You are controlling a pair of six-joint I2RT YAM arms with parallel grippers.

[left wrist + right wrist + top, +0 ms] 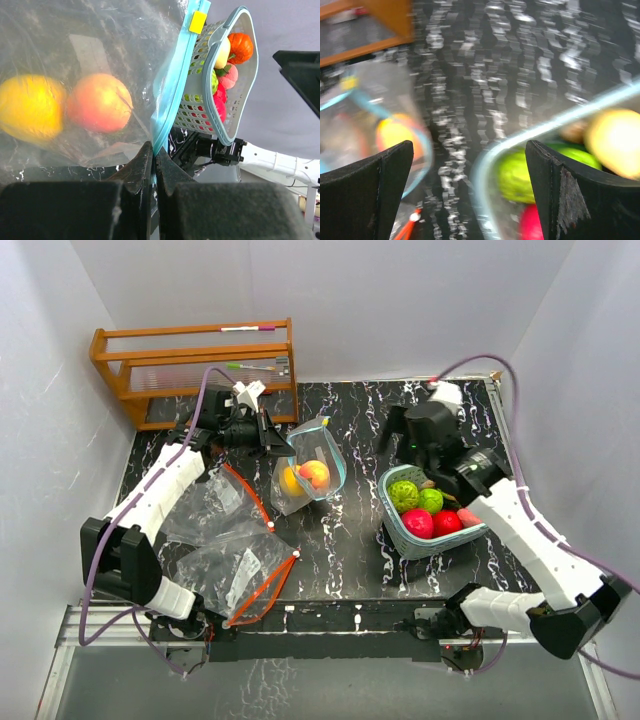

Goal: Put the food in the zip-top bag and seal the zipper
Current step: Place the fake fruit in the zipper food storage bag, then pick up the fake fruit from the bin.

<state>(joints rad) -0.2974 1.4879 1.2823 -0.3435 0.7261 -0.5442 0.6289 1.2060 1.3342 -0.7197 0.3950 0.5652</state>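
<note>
My open right gripper keeps going over the basket (432, 512) until its fingers are on both sides of the orange pumpkin (241, 48), because the pumpkin lies uncovered at the teal basket's end.
The zip-top bag (312, 462) stands open at the table's middle, and two pieces of food lie inside it: a yellow fruit (27, 107) and a peach-coloured one (100, 102). My left gripper (154, 150) is shut on the bag's blue zipper strip (172, 85), just left of the bag in the top view. More food fills the teal basket (400, 530): a green piece (404, 495), a red one (418, 523) and others. My right gripper (468, 150) is open and holds nothing. It hangs over the basket's far left rim (545, 131), and its view is blurred.
A wooden rack (195, 365) stands at the back left. Two more clear bags with orange-red zippers (215, 502) (245, 575) lie flat at the near left. White walls close in the table on three sides.
</note>
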